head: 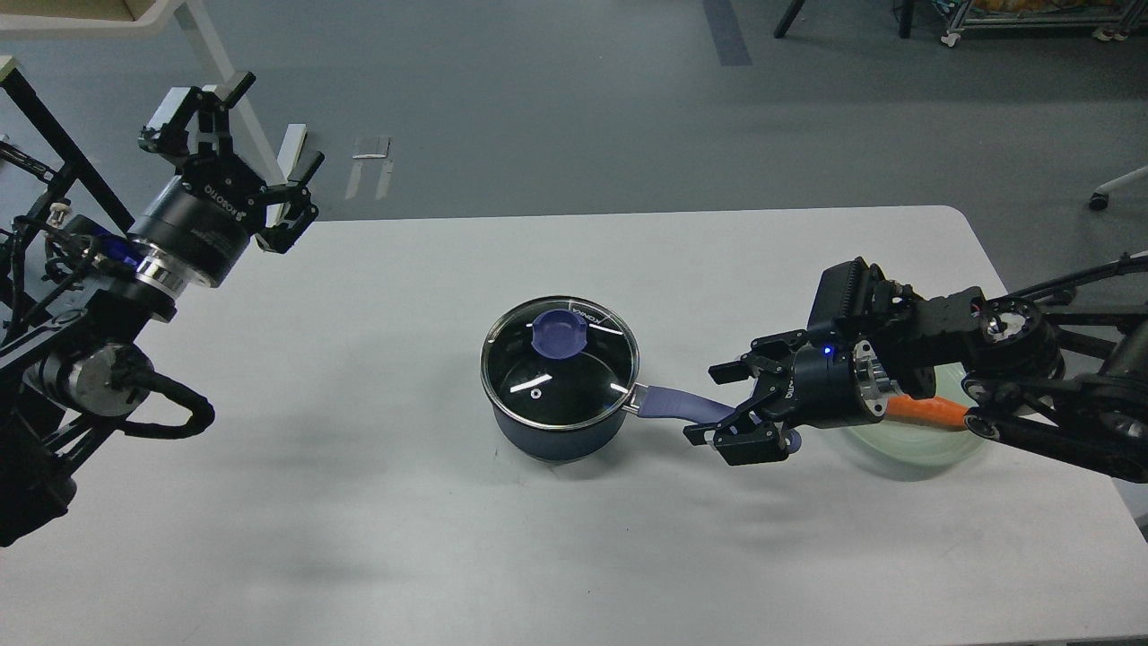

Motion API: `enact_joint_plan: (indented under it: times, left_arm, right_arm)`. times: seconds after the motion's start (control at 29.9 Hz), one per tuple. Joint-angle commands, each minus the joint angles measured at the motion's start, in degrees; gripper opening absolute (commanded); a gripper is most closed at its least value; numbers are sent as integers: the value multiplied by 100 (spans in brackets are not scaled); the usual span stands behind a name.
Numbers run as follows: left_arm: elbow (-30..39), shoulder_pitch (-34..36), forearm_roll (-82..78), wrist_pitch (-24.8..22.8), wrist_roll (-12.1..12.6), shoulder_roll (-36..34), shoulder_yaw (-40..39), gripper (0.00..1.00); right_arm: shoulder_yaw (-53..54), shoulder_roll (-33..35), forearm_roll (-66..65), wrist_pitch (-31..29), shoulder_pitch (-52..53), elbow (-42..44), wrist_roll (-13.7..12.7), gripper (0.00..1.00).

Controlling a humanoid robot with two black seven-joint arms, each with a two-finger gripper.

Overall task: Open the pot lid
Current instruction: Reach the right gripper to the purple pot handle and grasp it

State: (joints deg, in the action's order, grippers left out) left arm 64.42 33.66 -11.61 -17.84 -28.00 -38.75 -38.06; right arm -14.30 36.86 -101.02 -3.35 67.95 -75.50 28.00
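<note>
My gripper will lift the glass lid off and should uncover an empty dark blue pot (556, 440), because plain, even darkness (576, 386) shows through the lid.
A dark blue pot (556, 431) stands at the middle of the white table (359, 502). Its glass lid (558, 362) sits on it, with a purple knob (559, 333) on top. The purple pot handle (683, 405) points right. My right gripper (719, 404) is open, its fingers on either side of the handle's far end, not closed on it. My left gripper (235, 152) is open and empty, raised over the table's far left corner, far from the pot.
A pale green plate (933, 444) with an orange carrot (928, 411) lies at the right, mostly hidden behind my right arm. A white frame leg (220, 63) stands behind the left gripper.
</note>
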Motion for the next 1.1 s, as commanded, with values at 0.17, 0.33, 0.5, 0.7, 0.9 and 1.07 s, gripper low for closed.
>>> enact_joint_plan:
  times: [0.17, 0.33, 0.5, 0.7, 0.9, 1.07]
  left_arm:
    - [9, 0, 0, 0, 0, 51, 0, 99]
    - [53, 0, 0, 0, 0, 43, 0, 99]
    - [62, 0, 0, 0, 0, 43, 0, 99]
    - [70, 0, -8, 0, 0, 51, 0, 99]
    - [70, 9, -227, -9, 0, 43, 0, 99]
    - [70, 149, -1753, -26, 0, 60, 0, 99]
  right_arm:
    - [-196, -38, -32, -8, 8, 44, 0, 67]
    - [-214, 76, -269, -8, 8, 44, 0, 59]
    - [-214, 138, -313, -8, 8, 35, 0, 56]
    - [-214, 129, -313, -8, 8, 35, 0, 43]
    - [-214, 129, -313, -8, 8, 35, 0, 35]
    - [-222, 138, -313, -17, 8, 44, 0, 33]
